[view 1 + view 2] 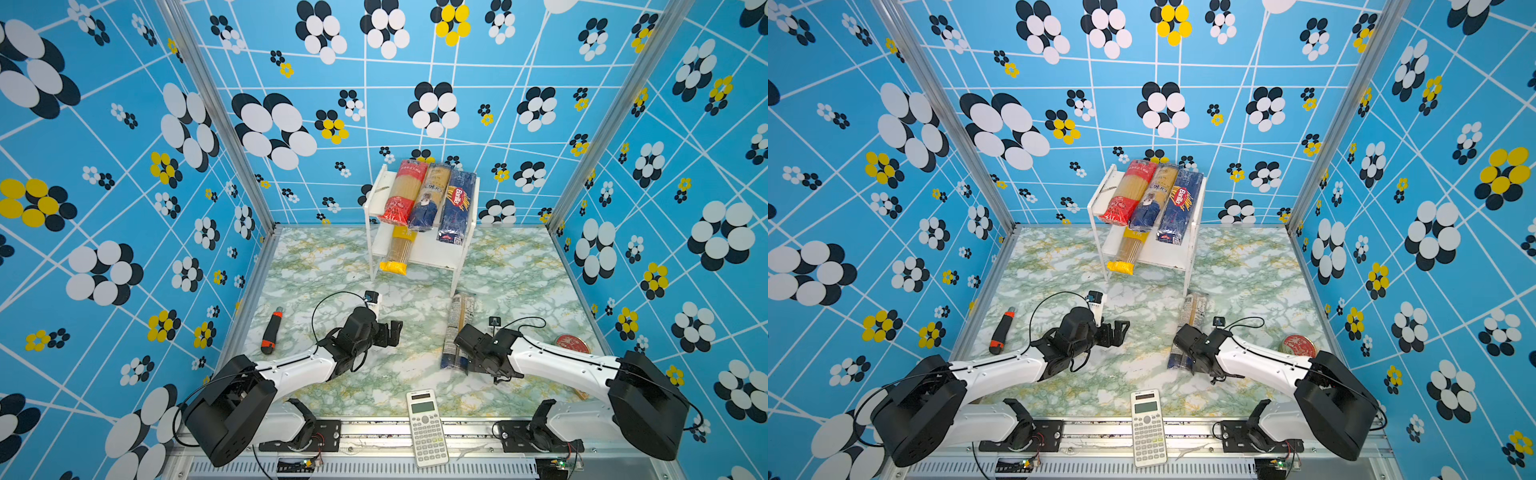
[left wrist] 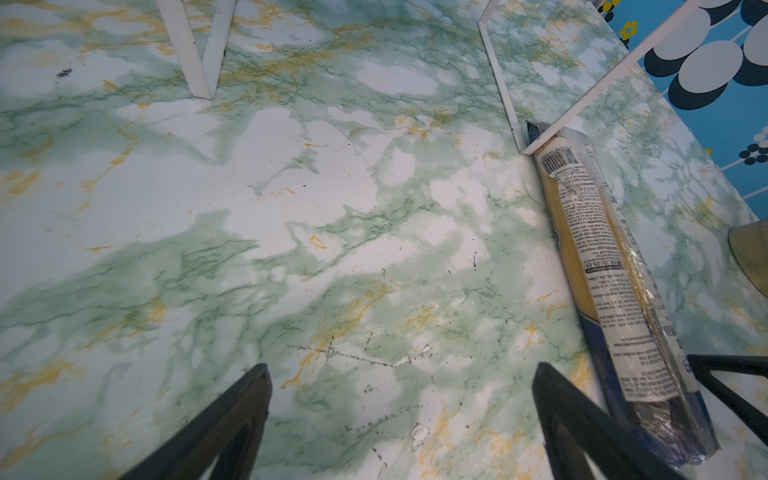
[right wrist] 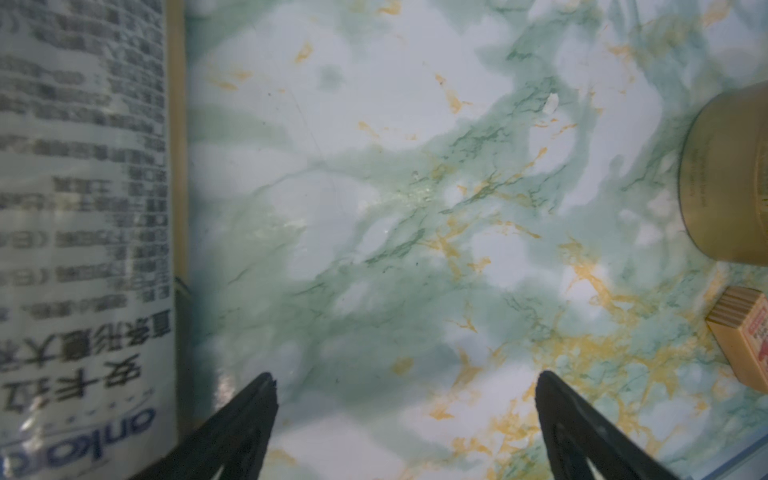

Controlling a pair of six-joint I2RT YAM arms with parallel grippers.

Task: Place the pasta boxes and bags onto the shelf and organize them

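Note:
I can see that the navy-ended bag's near end [image 1: 454, 360] lies wide of my left gripper. My right gripper should push it across, then move back and leave the grasp to my left gripper.
The white shelf [image 1: 432, 254] stands at the back of the table. Its top board holds a red-ended bag [image 1: 402, 193], a navy-ended bag [image 1: 430, 198] and a dark blue Barilla box [image 1: 457, 205]. A yellow bag [image 1: 398, 254] lies on the lower board, poking out over the front edge. Another navy-ended bag [image 1: 455, 328] lies on the table by the shelf's right leg [image 2: 503, 83]. My right gripper [image 3: 405, 378] is open, low beside this bag's [image 3: 83, 208] near end, nothing between its fingers. My left gripper [image 2: 401, 370] is open over bare table, left of that bag [image 2: 602, 257].
A black-and-orange utility knife [image 1: 272, 330] lies at the left. A white calculator [image 1: 426, 428] sits at the front edge. A round red-lidded tin [image 1: 572, 344] and a small box [image 3: 744, 336] sit right of my right gripper. Patterned walls close three sides.

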